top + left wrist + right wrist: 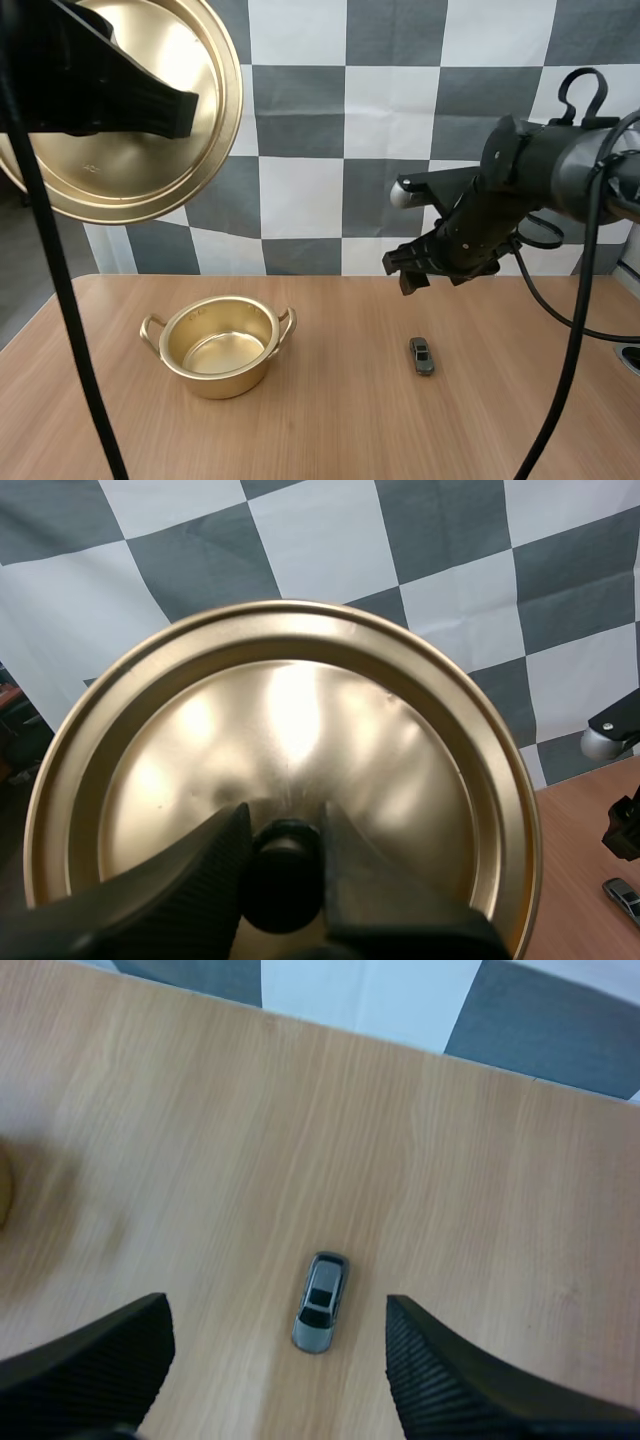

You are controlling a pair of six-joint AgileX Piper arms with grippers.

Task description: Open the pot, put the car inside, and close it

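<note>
I expect the small grey toy car [422,356] to rest upright below the pot's rim when I lower it inside, because the pot's bottom [224,353] is wide and flat.
The gold pot [219,347] stands open on the table's left half, empty inside. Its gold lid [140,120] is held high up at the left, tilted so its top side faces the camera. My left gripper [285,865] is shut on the lid's black knob [283,875]. A small grey toy car [421,355] lies on the wood right of the pot. My right gripper [415,270] hovers well above the car, open. In the right wrist view the car [321,1302] lies on the table between the spread fingers [450,1380].
The wooden table [330,440] has free room all around the car and in front of the pot. A small round dark object [630,357] sits at the table's right edge.
</note>
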